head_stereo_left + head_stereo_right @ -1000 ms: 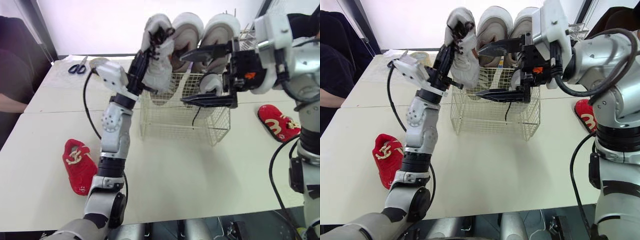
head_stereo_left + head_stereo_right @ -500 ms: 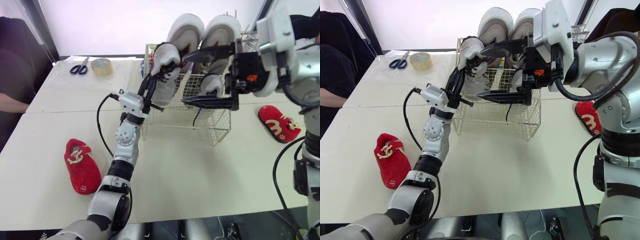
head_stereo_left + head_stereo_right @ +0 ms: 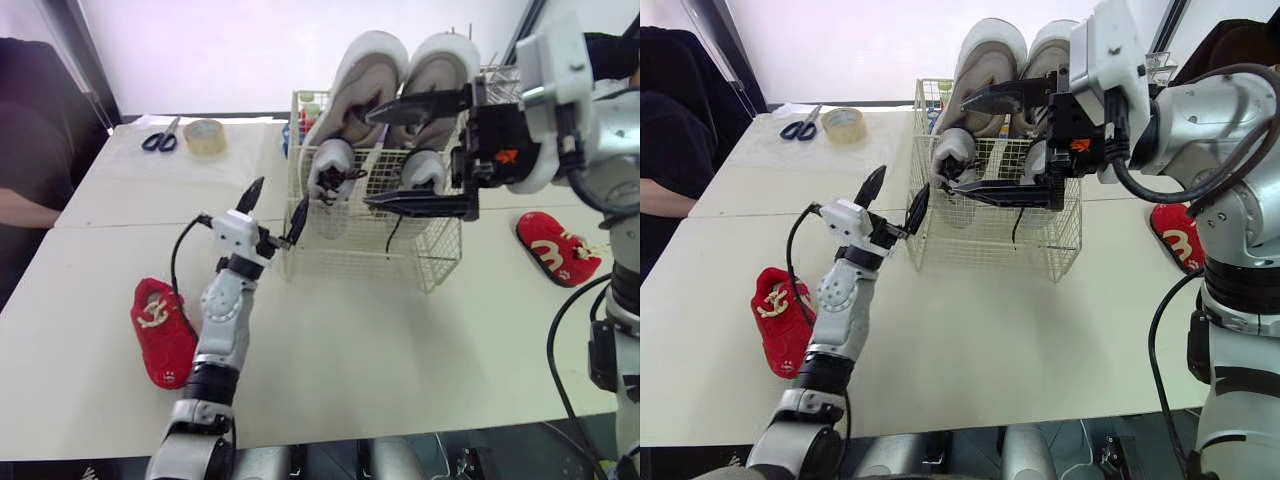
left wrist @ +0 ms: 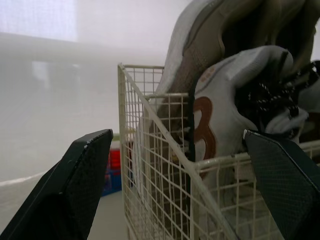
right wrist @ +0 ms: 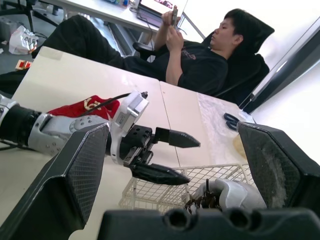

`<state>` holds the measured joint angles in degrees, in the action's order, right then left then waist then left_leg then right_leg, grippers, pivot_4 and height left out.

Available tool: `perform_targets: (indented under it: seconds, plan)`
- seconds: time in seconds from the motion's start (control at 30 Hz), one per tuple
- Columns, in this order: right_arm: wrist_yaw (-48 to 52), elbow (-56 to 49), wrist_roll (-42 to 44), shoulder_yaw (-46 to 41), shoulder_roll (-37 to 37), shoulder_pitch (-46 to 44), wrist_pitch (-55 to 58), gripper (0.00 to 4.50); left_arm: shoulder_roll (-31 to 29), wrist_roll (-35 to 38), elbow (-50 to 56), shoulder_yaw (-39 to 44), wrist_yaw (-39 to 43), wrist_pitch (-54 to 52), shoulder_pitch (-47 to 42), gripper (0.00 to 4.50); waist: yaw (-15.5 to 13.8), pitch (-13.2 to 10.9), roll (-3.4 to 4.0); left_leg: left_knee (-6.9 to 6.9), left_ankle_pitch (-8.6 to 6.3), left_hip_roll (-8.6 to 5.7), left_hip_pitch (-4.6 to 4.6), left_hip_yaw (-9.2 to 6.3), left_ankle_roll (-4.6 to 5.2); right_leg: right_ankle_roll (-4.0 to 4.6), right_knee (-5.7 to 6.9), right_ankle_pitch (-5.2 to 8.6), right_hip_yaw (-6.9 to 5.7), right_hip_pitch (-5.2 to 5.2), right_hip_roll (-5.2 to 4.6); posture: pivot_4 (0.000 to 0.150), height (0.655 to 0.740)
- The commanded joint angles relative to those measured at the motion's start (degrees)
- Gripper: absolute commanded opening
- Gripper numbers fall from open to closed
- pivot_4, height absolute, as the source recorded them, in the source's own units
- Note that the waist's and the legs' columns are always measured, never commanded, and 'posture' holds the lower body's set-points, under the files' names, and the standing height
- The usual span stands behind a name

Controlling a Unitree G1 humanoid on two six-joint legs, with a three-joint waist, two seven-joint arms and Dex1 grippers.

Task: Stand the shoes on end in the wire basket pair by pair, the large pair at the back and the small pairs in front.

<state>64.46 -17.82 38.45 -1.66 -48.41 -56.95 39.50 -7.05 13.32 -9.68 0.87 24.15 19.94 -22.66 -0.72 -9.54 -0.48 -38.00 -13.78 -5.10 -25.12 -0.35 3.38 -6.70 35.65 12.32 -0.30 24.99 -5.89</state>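
Observation:
The red shoe (image 3: 557,248) should stay upright when I lower it in on end, because the narrow gap (image 3: 420,236) before the small grey-white shoe can hold it.
The wire basket (image 3: 430,262) stands mid-table. Two large grey shoes (image 3: 372,68) stand on end at its back. A small grey-white shoe (image 3: 328,178) stands in the front left corner, and another small one (image 3: 424,168) in the front right. My left gripper (image 3: 277,200) is open just outside the basket's left wall, holding nothing; the small shoe (image 4: 222,127) sits behind the wire between its fingers (image 4: 75,185). My right gripper (image 3: 368,158) hangs open over the basket front, empty. One red shoe (image 3: 162,330) lies at the left, another (image 3: 555,246) at the right.
Scissors (image 3: 157,139) and a tape roll (image 3: 204,134) lie at the back left of the table. A seated person (image 3: 30,150) is at the left edge. Small items stand behind the basket (image 4: 112,170).
My left gripper carried the small grey-white shoe down into the basket's front left corner, let go and drew back outside the wall, open. The right gripper held still.

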Motion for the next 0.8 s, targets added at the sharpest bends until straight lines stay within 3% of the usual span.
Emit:
perform_targets:
  seconds: [0.03, 0.23, 0.43, 0.6, 0.8]
  plan:
    - [-0.4, -0.5, -0.1, -2.0, -1.3, 0.5, -0.6, 4.50, -5.0, 5.4, 11.7, 2.0, 2.2, -9.3, 0.5, 4.39, 0.0, 0.0, 0.00, 0.01, 0.00, 0.00, -0.04, 0.00, 0.00, 0.00, 0.01, 0.00, 0.00, 0.06, 0.00, 0.150, 0.7400]
    - [-7.1, 5.3, -4.0, -9.4, -5.8, 5.8, -0.5, 4.50, -20.6, 24.1, 26.5, 9.5, 8.1, -33.0, 1.1, 4.39, 0.0, 0.0, 0.03, 0.03, 0.00, 0.01, -0.25, 0.00, -0.02, 0.01, 0.01, 0.00, 0.01, 0.28, 0.00, 0.150, 0.7400]
    - [-18.1, 21.0, -14.0, -19.4, -10.7, 16.0, -5.0, 4.50, -34.2, 41.5, 30.8, 17.0, 14.4, -50.8, 0.9, 4.39, -0.1, 0.0, 0.05, 0.03, 0.01, -0.02, -0.19, 0.01, -0.02, 0.20, -0.13, 0.11, 0.01, 0.28, 0.02, 0.150, 0.7400]
    - [-21.0, 37.5, -21.4, -22.0, -14.8, 27.4, -12.2, 4.50, -38.2, 49.8, 32.3, 16.8, 17.1, -58.9, -1.6, 4.39, 0.0, 0.0, 0.12, 0.03, 0.10, -0.05, -0.19, 0.01, -0.14, 0.21, -0.16, 0.11, 0.01, 0.08, 0.03, 0.150, 0.7400]
    - [-21.9, 51.2, -25.1, -20.0, -15.8, 28.8, -16.3, 4.50, -39.3, 51.7, 33.7, 15.9, 19.5, -62.5, -2.4, 4.39, 1.2, -0.1, 0.85, 0.13, 0.30, 0.03, -0.09, 0.12, -0.19, 0.21, -0.13, 0.12, 0.10, 0.08, 0.11, 0.150, 0.7400]
